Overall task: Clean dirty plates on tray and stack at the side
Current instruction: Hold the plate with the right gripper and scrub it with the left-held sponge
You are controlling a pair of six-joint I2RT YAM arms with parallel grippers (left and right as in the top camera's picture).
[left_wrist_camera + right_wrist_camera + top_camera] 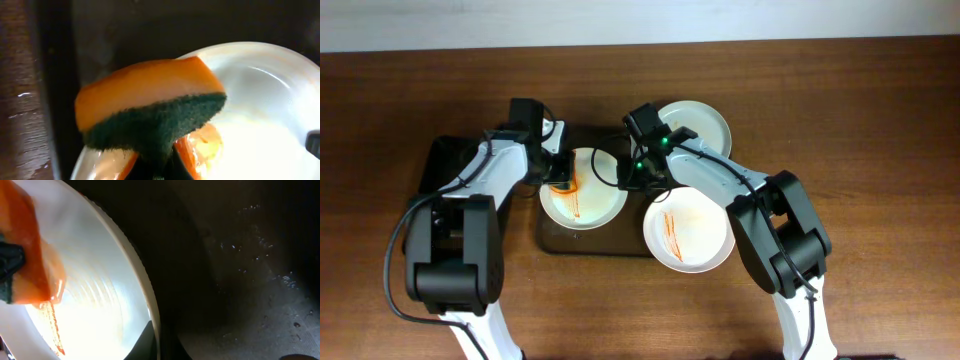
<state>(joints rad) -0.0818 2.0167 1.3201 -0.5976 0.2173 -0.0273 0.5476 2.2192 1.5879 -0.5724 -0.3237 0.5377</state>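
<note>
The red sauce streak is next to the sponge, toward the middle of the plate, so next my left gripper wipes the sponge back over the streak before it lifts away.
A white plate streaked with red sauce sits on the dark tray. My left gripper is shut on an orange sponge with a green scouring side, which presses on the plate's left part. My right gripper is shut on that plate's right rim, one finger inside and one outside. The sponge also shows in the right wrist view, beside a red streak. A second sauce-streaked plate lies right of the tray. A clean white plate lies behind it.
The tray's wet dark floor fills the right of the right wrist view. A black pad lies left of the tray under my left arm. Brown wooden table surrounds everything.
</note>
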